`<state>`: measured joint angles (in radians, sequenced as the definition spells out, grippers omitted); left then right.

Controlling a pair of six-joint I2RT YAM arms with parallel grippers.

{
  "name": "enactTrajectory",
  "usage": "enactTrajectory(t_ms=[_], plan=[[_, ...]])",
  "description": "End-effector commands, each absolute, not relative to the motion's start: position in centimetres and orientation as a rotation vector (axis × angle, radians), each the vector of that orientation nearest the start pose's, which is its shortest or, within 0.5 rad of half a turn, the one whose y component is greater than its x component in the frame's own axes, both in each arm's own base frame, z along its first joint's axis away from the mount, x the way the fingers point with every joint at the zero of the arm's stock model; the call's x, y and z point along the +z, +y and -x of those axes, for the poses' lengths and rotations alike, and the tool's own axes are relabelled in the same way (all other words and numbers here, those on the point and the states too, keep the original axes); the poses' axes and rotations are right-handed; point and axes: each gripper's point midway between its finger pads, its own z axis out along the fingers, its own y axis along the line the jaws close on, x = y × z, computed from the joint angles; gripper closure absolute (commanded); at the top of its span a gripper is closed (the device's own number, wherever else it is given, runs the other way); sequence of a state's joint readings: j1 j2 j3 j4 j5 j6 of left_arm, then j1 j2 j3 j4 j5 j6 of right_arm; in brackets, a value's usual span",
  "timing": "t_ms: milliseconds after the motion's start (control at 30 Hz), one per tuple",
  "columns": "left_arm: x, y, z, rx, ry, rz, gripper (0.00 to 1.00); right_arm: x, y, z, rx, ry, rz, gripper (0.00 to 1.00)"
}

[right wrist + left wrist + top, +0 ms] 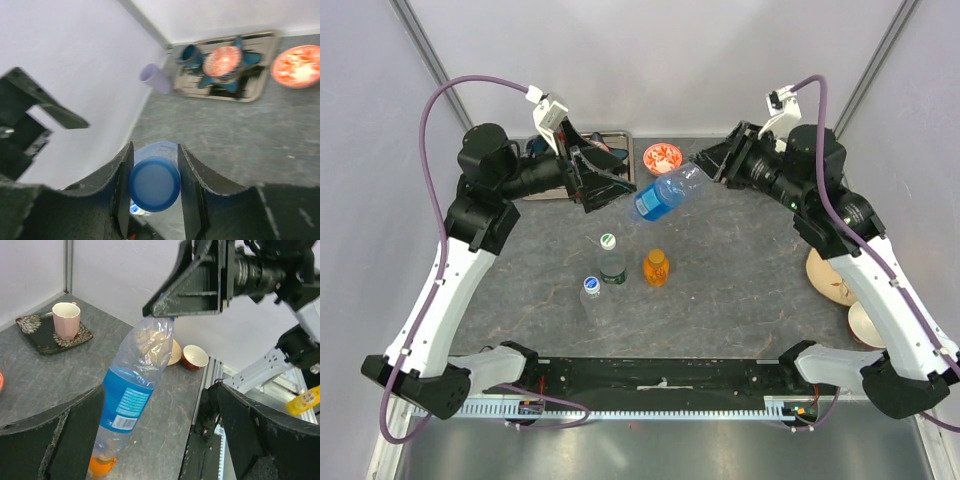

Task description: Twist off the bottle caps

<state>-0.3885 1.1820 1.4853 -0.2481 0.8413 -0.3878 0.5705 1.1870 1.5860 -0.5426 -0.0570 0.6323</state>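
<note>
The blue-labelled bottle is hanging only by its cap (154, 184), so my left gripper should grip the bottle's body (663, 195) before my right gripper opens and takes hold of the bottle's cap again.
A blue-labelled bottle (663, 194) hangs tilted in the air above the table. My right gripper (155, 185) is shut on its blue cap (155, 183), one finger on each side. In the top view that right gripper (705, 165) holds the bottle's upper end. My left gripper (160, 440) stands wide open, its fingers (50, 440) apart from the bottle's body (131, 390). On the table stand an orange bottle (656, 267) and two clear bottles, one with a white-and-green cap (608, 240), one with a white-and-blue cap (590, 284).
A red patterned bowl (662, 155) and a metal tray (616, 138) sit at the back. A lilac cup (156, 78) stands beside the tray. A pink mug (66, 320) stands on a dark saucer. Two bowls (830, 275) sit at the right edge.
</note>
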Motion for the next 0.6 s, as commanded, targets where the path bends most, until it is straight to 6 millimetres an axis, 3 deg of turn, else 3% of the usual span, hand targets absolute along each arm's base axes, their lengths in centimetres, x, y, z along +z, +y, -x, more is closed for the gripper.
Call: enactTrajectory(t_ms=[0, 167, 433, 567], plan=[[46.1, -24.9, -21.1, -1.193, 1.376, -0.908, 0.00, 48.8, 26.0, -25.2, 1.346, 1.686, 0.167, 1.00], [45.4, -25.2, -20.8, -1.189, 1.374, -0.927, 0.00, 49.8, 27.2, -23.8, 1.471, 1.642, 0.255, 1.00], [44.7, -27.7, -21.6, -1.252, 1.420, -0.967, 0.00, 49.2, 27.7, -24.2, 1.451, 1.660, 0.314, 1.00], [43.3, -29.3, -21.8, -1.247, 1.451, -1.019, 0.00, 49.4, 28.0, -24.4, 1.448, 1.660, 0.326, 1.00]])
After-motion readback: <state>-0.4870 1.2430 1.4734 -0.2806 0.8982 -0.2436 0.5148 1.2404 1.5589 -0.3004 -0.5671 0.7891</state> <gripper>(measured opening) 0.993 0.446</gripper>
